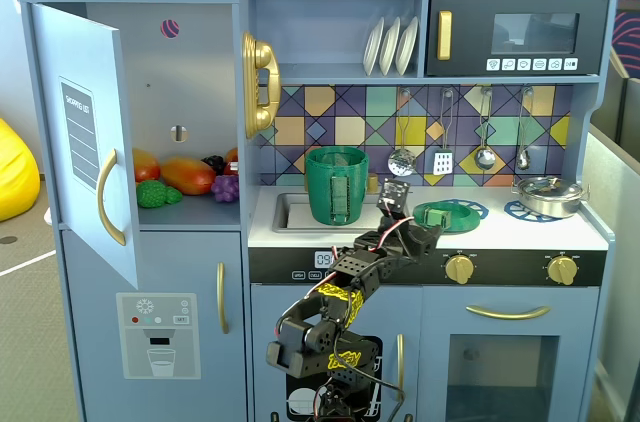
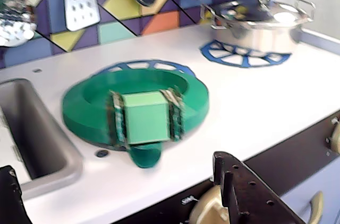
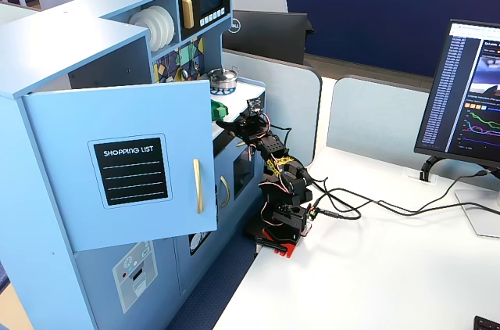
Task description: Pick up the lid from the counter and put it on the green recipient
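Observation:
The lid (image 1: 452, 217) seems about as wide as the green recipient's round opening (image 1: 338, 157). The lid should cover all of the opening when I lower it.
The lid (image 2: 146, 118) is a flat green disc with a square knob. It lies on a blue burner ring on the counter, and also shows in a fixed view (image 1: 443, 214). The green recipient (image 1: 337, 184) is a tall dark-green pot with a ribbed side handle. It stands in the sink to the left of the lid and is out of the wrist view. My gripper (image 2: 127, 187) is open and empty, at the counter's front edge just short of the lid, with the knob ahead between its fingers. It also shows in both fixed views (image 1: 428, 232) (image 3: 242, 123).
A shiny silver pot (image 1: 548, 194) with its own lid sits on the right burner ring (image 2: 239, 57). The sink (image 2: 32, 128) lies left of the lid. Utensils hang on the tiled back wall. Stove knobs (image 1: 459, 267) sit below the counter edge. The fridge door (image 1: 85, 142) stands open.

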Tool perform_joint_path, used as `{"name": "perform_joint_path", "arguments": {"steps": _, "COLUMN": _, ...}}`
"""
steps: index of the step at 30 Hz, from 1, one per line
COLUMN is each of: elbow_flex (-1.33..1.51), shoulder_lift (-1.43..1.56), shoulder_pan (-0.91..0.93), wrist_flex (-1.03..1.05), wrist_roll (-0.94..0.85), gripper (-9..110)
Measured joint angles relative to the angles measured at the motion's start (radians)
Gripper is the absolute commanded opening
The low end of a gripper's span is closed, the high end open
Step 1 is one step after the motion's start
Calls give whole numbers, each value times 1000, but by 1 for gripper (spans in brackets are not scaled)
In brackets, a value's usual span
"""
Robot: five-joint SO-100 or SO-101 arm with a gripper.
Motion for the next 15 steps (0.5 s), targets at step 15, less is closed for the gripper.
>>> {"name": "perform_joint_path", "arguments": {"steps": 15, "elbow_flex": -183, "shoulder_lift": -265, "shoulder_pan": 8, "wrist_flex": -29, "wrist_roll": 14, "gripper": 40}}
